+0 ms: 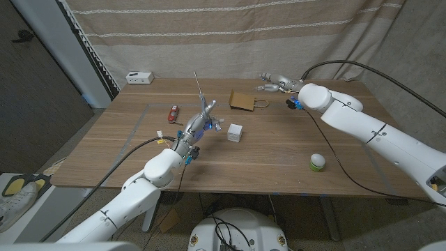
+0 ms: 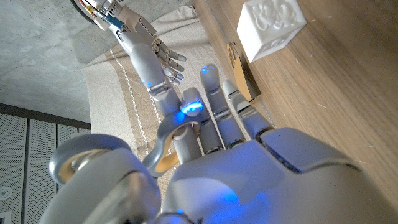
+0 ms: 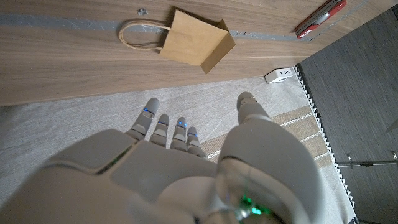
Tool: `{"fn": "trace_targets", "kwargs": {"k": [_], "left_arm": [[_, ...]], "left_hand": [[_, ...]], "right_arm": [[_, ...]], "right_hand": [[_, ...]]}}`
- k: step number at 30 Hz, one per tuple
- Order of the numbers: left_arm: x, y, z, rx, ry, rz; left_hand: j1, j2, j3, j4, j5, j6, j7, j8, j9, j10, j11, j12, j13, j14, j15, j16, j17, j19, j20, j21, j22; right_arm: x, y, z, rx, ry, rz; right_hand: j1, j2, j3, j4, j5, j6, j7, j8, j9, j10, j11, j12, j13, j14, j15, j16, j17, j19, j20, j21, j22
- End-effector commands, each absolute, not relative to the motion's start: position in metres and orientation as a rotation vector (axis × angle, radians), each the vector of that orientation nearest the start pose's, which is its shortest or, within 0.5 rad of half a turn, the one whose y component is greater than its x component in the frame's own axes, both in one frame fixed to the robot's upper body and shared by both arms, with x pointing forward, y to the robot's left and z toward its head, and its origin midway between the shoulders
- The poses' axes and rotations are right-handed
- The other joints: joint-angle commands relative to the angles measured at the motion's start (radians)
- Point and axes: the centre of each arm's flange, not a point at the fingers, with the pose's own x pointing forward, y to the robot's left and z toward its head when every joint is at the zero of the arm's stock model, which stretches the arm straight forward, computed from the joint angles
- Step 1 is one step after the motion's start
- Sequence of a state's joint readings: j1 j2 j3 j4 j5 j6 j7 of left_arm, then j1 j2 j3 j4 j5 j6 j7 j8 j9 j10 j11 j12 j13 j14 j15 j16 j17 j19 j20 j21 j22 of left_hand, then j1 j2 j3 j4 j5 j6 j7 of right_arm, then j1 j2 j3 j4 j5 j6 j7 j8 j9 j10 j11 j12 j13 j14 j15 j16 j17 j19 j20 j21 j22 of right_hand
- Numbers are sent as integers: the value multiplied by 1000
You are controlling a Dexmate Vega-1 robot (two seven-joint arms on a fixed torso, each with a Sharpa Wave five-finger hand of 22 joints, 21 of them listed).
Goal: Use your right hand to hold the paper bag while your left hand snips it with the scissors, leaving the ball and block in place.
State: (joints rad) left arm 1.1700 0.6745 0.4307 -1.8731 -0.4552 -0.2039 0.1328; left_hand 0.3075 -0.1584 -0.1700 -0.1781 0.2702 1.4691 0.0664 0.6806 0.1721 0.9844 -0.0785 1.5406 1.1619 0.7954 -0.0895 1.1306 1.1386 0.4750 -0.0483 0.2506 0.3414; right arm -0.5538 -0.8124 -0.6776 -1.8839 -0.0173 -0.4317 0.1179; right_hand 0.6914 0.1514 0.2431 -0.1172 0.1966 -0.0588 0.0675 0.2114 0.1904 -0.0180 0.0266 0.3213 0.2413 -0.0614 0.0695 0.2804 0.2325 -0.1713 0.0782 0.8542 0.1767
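Note:
I see the brown paper bag's end standing [image 1: 242, 101] up along a sharp crease [image 3: 216, 49], so the bag will hold that stiff bend when I lift it.
The brown paper bag [image 1: 242, 100] [image 3: 196, 40] lies flat at the table's far middle, its loop handle toward the right. My right hand [image 1: 274, 84] [image 3: 169, 134] hovers just beyond the handle with fingers spread, holding nothing and clear of the bag. My left hand [image 1: 198, 126] [image 2: 217, 124] is raised over the table's middle and grips grey scissors [image 1: 199, 97], one thin blade pointing up and away. The white block [image 1: 235, 132] [image 2: 270, 25] stands just right of that hand. A white and green ball [image 1: 318, 162] sits near the front right.
A small red tool [image 1: 173, 113] [image 3: 320, 17] lies left of my left hand. A white box [image 1: 139, 77] sits at the far left corner. A curtain hangs behind the wooden table [image 1: 279, 167]. Cables trail from both arms.

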Motion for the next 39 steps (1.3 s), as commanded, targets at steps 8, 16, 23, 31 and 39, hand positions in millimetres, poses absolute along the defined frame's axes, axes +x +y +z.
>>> {"fn": "trace_targets", "kwargs": {"k": [8, 16, 23, 31, 39], "left_arm": [[529, 190, -76, 165, -613, -376], [530, 191, -76, 164, -618, -374], [530, 191, -77, 165, -616, -378], [529, 193, -77, 164, -616, -374], [531, 194, -77, 164, -622, -376]], "left_hand": [[17, -2, -174, 56, 11, -42, 43, 26, -1, 103, -97, 42, 82, 8, -120, -1, 3, 0, -32, 5, 7], [19, -1, -174, 57, 13, -42, 43, 32, -1, 104, -97, 42, 82, 12, -120, 3, 7, 1, -32, 6, 8], [21, -1, -174, 57, 14, -42, 44, 38, -1, 101, -97, 41, 82, 12, -120, 5, 11, 0, -33, 5, 8], [23, -1, -174, 58, 17, -42, 43, 44, -2, 101, -100, 41, 82, 11, -120, 7, 14, 1, -34, 5, 9], [26, 1, -174, 59, 20, -42, 44, 55, -2, 101, -100, 41, 82, 15, -120, 9, 16, 1, -33, 4, 8]], "right_arm": [[613, -170, 89, -1098, -450, 184], [618, -162, 88, -1130, -448, 199], [624, -153, 87, -1171, -453, 204], [630, -142, 84, -1223, -457, 202], [634, -131, 82, -1289, -476, 178]], "right_hand": [[21, -19, -7, -18, 16, 11, 1, 14, 1, -10, 20, -4, -2, -28, 0, -19, -7, -13, -18, -12, 1], [26, -27, -12, -23, 21, 16, 2, 15, 1, -24, 25, -11, -6, -44, 1, -30, -13, -20, -23, -23, 1], [33, -32, -16, -27, 27, 14, 1, 13, 0, -38, 28, -20, -12, -60, 0, -42, -19, -31, -27, -37, -1], [37, -34, -20, -28, 32, 11, 1, 10, 0, -51, 35, -27, -16, -71, -11, -51, -24, -40, -36, -49, -2], [39, -36, -23, -28, 35, 11, 1, 9, 1, -56, 34, -31, -20, -80, -16, -57, -28, -46, -45, -58, -2]]}}
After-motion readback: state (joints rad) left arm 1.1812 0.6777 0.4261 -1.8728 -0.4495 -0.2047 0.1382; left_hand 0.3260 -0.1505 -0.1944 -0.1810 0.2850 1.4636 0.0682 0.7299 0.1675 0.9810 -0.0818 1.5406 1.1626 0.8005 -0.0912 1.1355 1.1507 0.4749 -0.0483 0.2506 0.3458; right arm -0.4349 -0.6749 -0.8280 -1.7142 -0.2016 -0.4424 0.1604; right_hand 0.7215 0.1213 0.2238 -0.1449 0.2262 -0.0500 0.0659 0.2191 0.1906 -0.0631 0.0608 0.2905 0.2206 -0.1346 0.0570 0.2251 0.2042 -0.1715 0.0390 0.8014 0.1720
